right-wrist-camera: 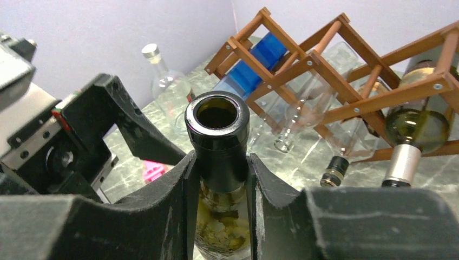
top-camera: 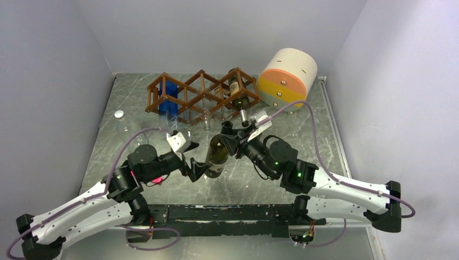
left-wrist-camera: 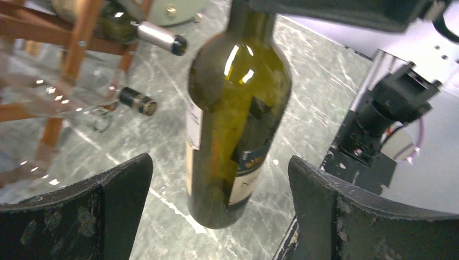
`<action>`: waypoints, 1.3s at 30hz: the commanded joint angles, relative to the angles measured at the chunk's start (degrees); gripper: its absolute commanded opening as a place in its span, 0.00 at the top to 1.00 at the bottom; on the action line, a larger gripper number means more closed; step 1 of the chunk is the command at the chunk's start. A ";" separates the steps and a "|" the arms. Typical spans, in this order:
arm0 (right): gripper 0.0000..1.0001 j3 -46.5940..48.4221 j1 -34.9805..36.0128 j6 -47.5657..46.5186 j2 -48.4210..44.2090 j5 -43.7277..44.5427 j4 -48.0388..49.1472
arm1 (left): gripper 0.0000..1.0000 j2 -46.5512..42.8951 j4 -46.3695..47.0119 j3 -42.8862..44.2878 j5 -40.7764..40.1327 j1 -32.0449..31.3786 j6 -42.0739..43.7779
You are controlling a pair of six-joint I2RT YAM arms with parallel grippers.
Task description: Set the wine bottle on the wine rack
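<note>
The wine bottle's lower body (top-camera: 216,161) is facing the open fingers of my left gripper. My right gripper holds on to the bottle's neck (top-camera: 227,128) until those fingers grasp the bottle's body, and then lets go.
A dark green wine bottle (top-camera: 218,154) with a pale label is held by its neck in my shut right gripper (top-camera: 230,135); its open mouth (right-wrist-camera: 217,112) points up in the right wrist view. The left wrist view shows its base (left-wrist-camera: 222,211) just above the table. My left gripper (top-camera: 201,167) is open, its fingers (left-wrist-camera: 92,206) on either side of the bottle's lower body without touching. The reddish-brown lattice wine rack (top-camera: 201,93) stands at the back (right-wrist-camera: 346,70), with a blue bottle, clear bottles and a dark bottle in it.
A cream, orange and yellow cylinder (top-camera: 286,76) stands right of the rack. A clear bottle (right-wrist-camera: 162,81) with a silver cap stands by the left wall. A small pink thing (right-wrist-camera: 152,170) lies on the marble table (top-camera: 319,146).
</note>
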 commanded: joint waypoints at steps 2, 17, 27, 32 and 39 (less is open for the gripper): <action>1.00 2.52 0.02 0.83 -3.89 2.50 3.19 | 0.03 3.55 12.17 -4.08 7.88 0.16 -0.76; 1.00 5.76 0.01 -1.99 -9.64 -8.68 -0.99 | 0.00 14.30 36.68 -13.22 17.01 0.12 -0.47; 1.00 5.04 0.06 -0.94 -10.90 -12.83 0.28 | 0.01 19.35 49.83 -14.84 23.35 0.07 -0.29; 1.00 3.92 0.04 -0.68 -12.27 -15.51 1.35 | 0.12 20.97 52.37 -14.70 24.94 0.12 -0.06; 0.77 5.03 0.05 2.61 -13.44 -14.94 -4.97 | 0.92 20.34 50.86 -11.55 22.96 0.09 6.37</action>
